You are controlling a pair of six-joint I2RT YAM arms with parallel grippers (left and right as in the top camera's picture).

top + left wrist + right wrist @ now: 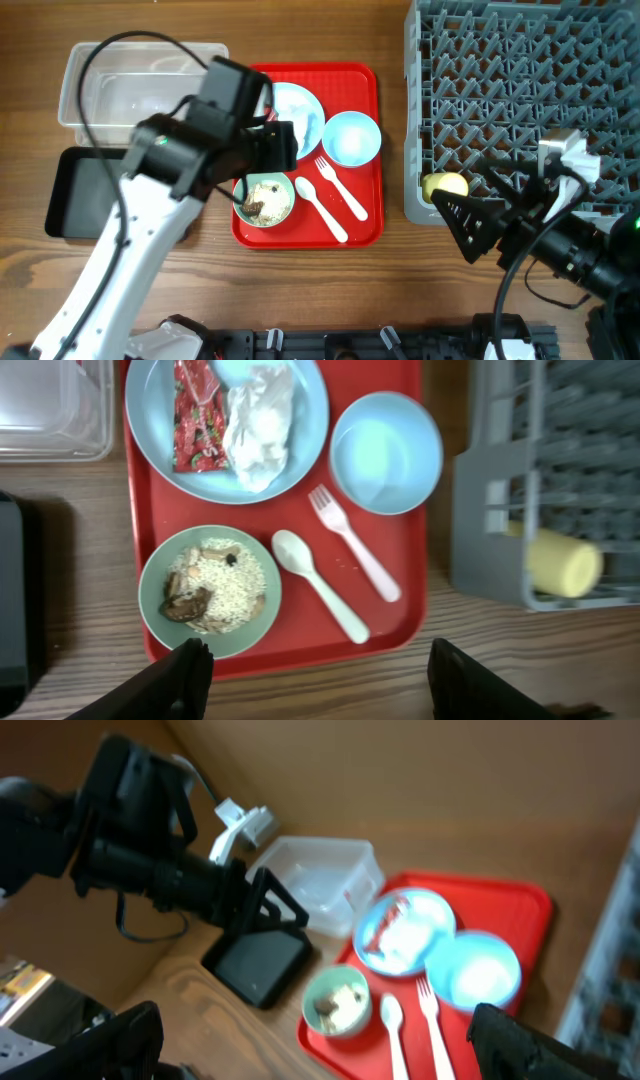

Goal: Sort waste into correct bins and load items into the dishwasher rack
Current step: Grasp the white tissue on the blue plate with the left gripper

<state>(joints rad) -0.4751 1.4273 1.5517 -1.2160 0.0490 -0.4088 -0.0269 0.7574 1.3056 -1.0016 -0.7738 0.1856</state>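
Note:
The red wrapper and white napkin [262, 428] are on the light blue plate, so the robot's left gripper should move them to the clear tub [128, 85] before loading the plate.
On the red tray [400, 620], a light blue plate [150, 420] holds a red wrapper [195, 420] and a white napkin [258, 420]. Beside it are a light blue bowl [385, 450], a green bowl [160, 622] of food scraps [215, 585], a white fork [355, 545] and a spoon [315, 580]. A yellow cup [446, 185] lies in the near left corner of the grey rack [520, 100]. My left gripper [320, 680] hovers open and empty above the tray. My right gripper [470, 222] is open and empty in front of the rack.
A clear tub [130, 90] stands at the back left, with a black tray [85, 195] just in front of it. The left arm [150, 230] crosses the table left of the red tray and hides part of the plate from above.

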